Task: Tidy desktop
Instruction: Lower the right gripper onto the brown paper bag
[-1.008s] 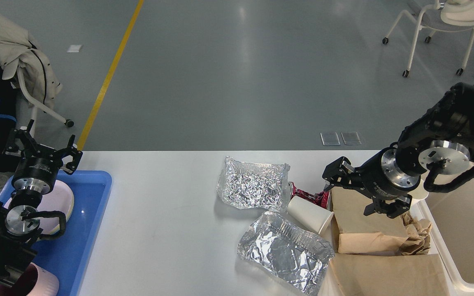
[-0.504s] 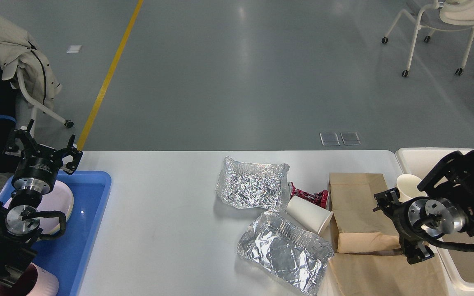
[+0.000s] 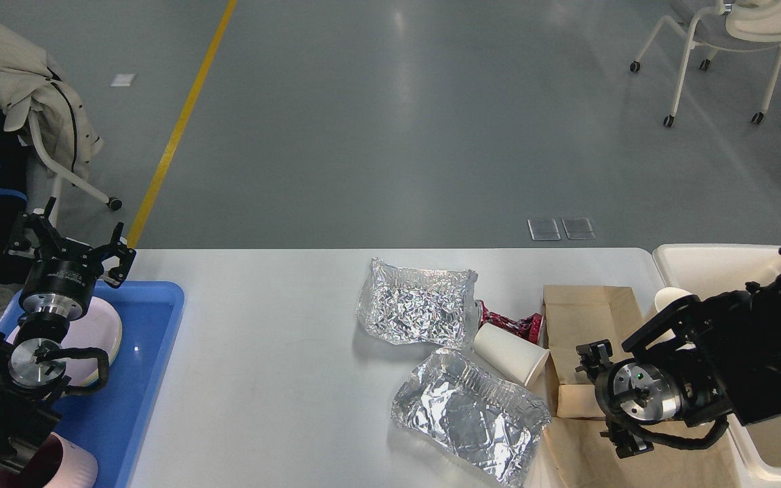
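I expect the far brown paper bag [image 3: 589, 321] to come up by itself when I lift it and the near bag to stay lying, because a straight edge [image 3: 579, 419] separates the two bags.
The white desktop [image 3: 275, 352] carries two crumpled foil sheets [image 3: 417, 305] [image 3: 472, 413], a white paper cup [image 3: 511, 352] lying on its side, a red wrapper [image 3: 509, 324] and flat brown paper bags [image 3: 584, 315]. My right gripper [image 3: 609, 398] hangs low over the brown bags at the right. It points down and to the left, its two fingers spread above and below the wrist disc, and what lies under it is hidden. My left gripper [image 3: 72, 237] stands open and empty above the far end of the blue tray [image 3: 146, 379].
A cream bin [image 3: 716, 268] sits past the table's right end, with a paper cup [image 3: 667, 298] at its far-left corner. The blue tray holds a pink plate [image 3: 95, 332] and a pink cup [image 3: 58, 468]. Chairs stand on the floor at far left and far right.
My right arm has dropped from above the brown bags to low over them, swinging towards me and then left. It now covers the crumpled brown paper. The left arm has stayed still.
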